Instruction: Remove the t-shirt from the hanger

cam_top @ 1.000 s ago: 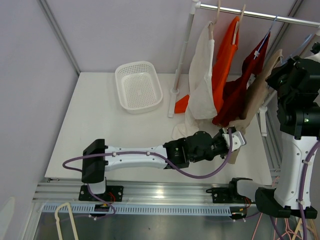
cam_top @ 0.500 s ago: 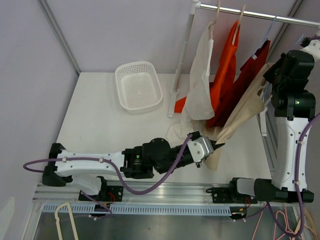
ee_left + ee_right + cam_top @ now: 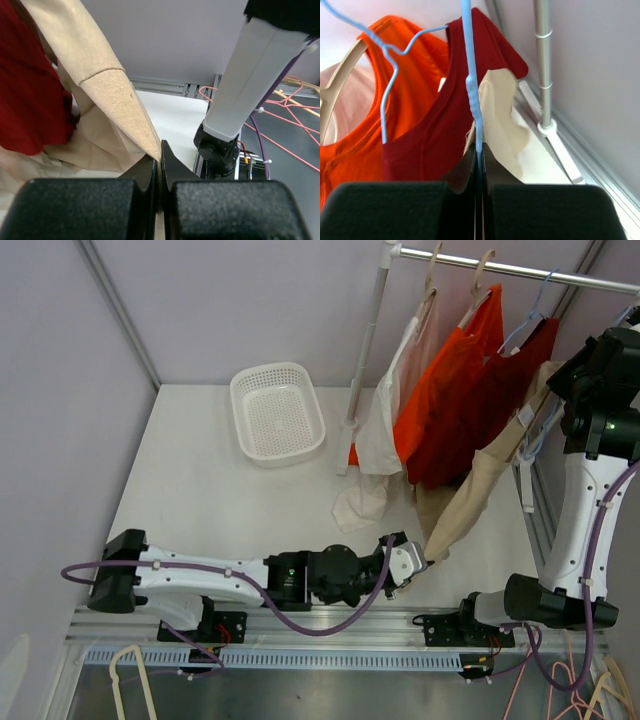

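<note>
My left gripper is well above the table's near edge. The beige t-shirt's top [image 3: 545, 380] bunches at the hanger, so I'll swing the t-shirt by its sleeve up over the basket [image 3: 278, 413].
A beige t-shirt [image 3: 480, 480] is stretched in a slant from the rack's right end toward the table's near edge, its lower end held well above the table top. My left gripper [image 3: 420, 560] is shut on its sleeve, which shows as folded beige cloth in the left wrist view [image 3: 107, 92] pinched at the jaws [image 3: 160, 160]. My right gripper [image 3: 568, 395] is high at the right, shut on a light blue wire hanger [image 3: 472, 90] at the jaws [image 3: 479, 152]. The beige shirt's top [image 3: 502, 112] bunches just beyond those jaws. The hanger's lower part peeks out beside the shirt [image 3: 538, 445].
A cream garment [image 3: 385, 430], an orange one [image 3: 435, 390] and a dark red one [image 3: 490, 400] hang on the rail [image 3: 520, 272]. The rack pole [image 3: 362, 360] stands mid-table. A white basket [image 3: 277, 412] sits at the back left. Loose hangers [image 3: 295, 117] lie beyond the table's near edge.
My left gripper has drawn the beige sleeve toward the near edge, pulling the shirt taut. My right gripper has shifted at the rack's right end, and the hanging garments' lower ends have swung left.
</note>
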